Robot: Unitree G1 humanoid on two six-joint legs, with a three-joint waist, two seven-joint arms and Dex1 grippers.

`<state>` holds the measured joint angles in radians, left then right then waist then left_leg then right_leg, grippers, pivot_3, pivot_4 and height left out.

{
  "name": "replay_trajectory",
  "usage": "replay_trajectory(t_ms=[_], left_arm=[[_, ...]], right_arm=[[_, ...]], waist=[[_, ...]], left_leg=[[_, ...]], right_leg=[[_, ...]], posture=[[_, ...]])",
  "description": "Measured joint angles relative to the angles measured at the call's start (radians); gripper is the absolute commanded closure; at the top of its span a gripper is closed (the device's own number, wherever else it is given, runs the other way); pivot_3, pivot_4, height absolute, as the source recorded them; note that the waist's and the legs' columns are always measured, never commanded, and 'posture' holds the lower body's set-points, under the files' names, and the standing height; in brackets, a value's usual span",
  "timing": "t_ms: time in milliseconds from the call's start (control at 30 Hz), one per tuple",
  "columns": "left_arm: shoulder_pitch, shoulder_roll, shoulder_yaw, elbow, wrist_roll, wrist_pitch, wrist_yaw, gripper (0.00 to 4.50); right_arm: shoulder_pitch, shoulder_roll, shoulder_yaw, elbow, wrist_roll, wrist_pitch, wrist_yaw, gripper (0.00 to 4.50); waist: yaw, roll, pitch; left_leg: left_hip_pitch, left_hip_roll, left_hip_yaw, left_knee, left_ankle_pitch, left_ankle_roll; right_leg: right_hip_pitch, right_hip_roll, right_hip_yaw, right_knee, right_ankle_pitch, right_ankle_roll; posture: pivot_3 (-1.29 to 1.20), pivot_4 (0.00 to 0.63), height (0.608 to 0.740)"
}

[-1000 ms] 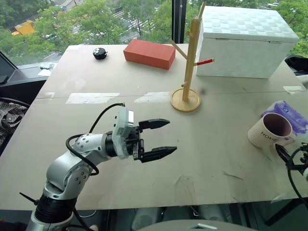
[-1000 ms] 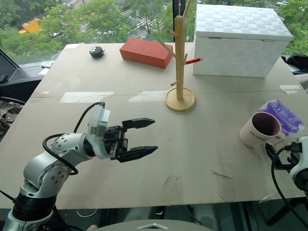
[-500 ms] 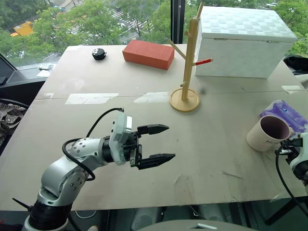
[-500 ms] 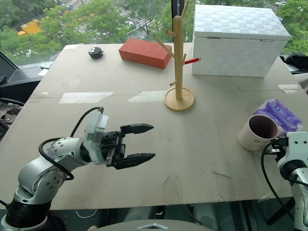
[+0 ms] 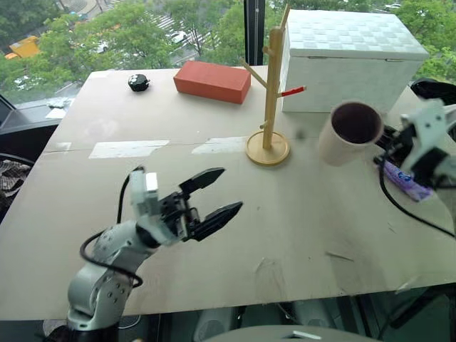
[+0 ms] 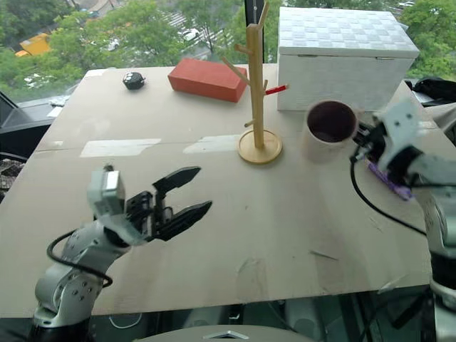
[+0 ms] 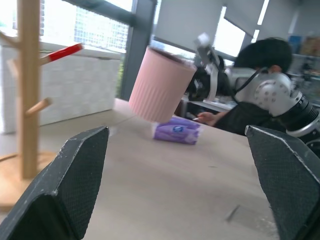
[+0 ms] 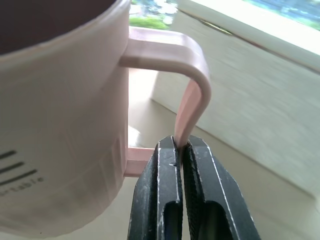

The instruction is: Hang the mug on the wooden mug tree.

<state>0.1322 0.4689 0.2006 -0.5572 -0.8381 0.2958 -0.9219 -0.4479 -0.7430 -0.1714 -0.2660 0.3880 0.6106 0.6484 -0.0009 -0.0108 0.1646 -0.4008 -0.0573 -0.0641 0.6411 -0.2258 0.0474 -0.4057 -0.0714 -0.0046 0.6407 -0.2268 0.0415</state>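
Observation:
My right gripper should now move toward the free red peg (image 5: 292, 92), as the mug handle's loop (image 8: 152, 102) is open for it, and let go once the loop is around the peg.
The cream mug (image 5: 349, 132) with a dark maroon inside hangs in the air to the right of the wooden mug tree (image 5: 269, 92), tilted with its mouth toward me. My right gripper (image 8: 181, 150) is shut on the mug's handle (image 8: 186, 100); from the head it shows at the mug's right (image 5: 390, 140). The mug tree stands on its round base (image 5: 268, 149) mid-table, one red peg (image 5: 293, 91) pointing right. My left gripper (image 5: 216, 192) is open and empty over the near left of the table, well short of the tree.
A white box (image 5: 353, 60) stands behind the tree at the back right. A red brick (image 5: 211, 80) and a small black object (image 5: 138, 83) lie at the back left. A purple packet (image 5: 404, 179) lies near the right edge. A person (image 7: 260, 80) sits beyond the table.
My right gripper has closed on the mug's handle and lifted the mug up and leftward toward the tree. The left arm shifted a little to the left, fingers still open.

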Motion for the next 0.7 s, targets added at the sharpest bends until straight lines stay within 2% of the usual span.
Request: replay_trajectory(t_ms=[233,433,700], left_arm=[[0.065,-0.018,0.049,-0.015,0.012,-0.068,0.031,0.0],[0.147,-0.041,0.071,-0.093,0.013,-0.091,0.097,0.0],[0.199,-0.131,0.008,-0.216,0.13,-0.165,0.229,0.0]], right_arm=[[-0.311,0.012,0.204,0.322,-0.051,-0.03,0.18,4.48],[-0.475,0.049,0.261,0.553,-0.11,-0.116,0.283,4.48],[-0.714,0.131,0.323,0.815,-0.184,-0.217,0.412,4.48]], waist=[[0.014,-0.001,0.001],[0.011,-0.001,0.001],[0.01,0.001,0.002]], left_leg=[[-0.003,-0.001,0.003,0.0,0.0,0.0],[-0.01,-0.001,0.002,0.001,0.0,0.0],[-0.012,-0.001,0.002,0.0,0.0,0.0]], right_leg=[[-0.001,-0.001,0.002,-0.005,0.001,0.0],[-0.008,-0.001,0.002,-0.005,0.002,0.0],[-0.01,-0.001,0.002,-0.004,0.003,-0.001]], posture=[[0.0,0.15,0.74],[0.0,0.15,0.74],[0.0,0.15,0.74]])
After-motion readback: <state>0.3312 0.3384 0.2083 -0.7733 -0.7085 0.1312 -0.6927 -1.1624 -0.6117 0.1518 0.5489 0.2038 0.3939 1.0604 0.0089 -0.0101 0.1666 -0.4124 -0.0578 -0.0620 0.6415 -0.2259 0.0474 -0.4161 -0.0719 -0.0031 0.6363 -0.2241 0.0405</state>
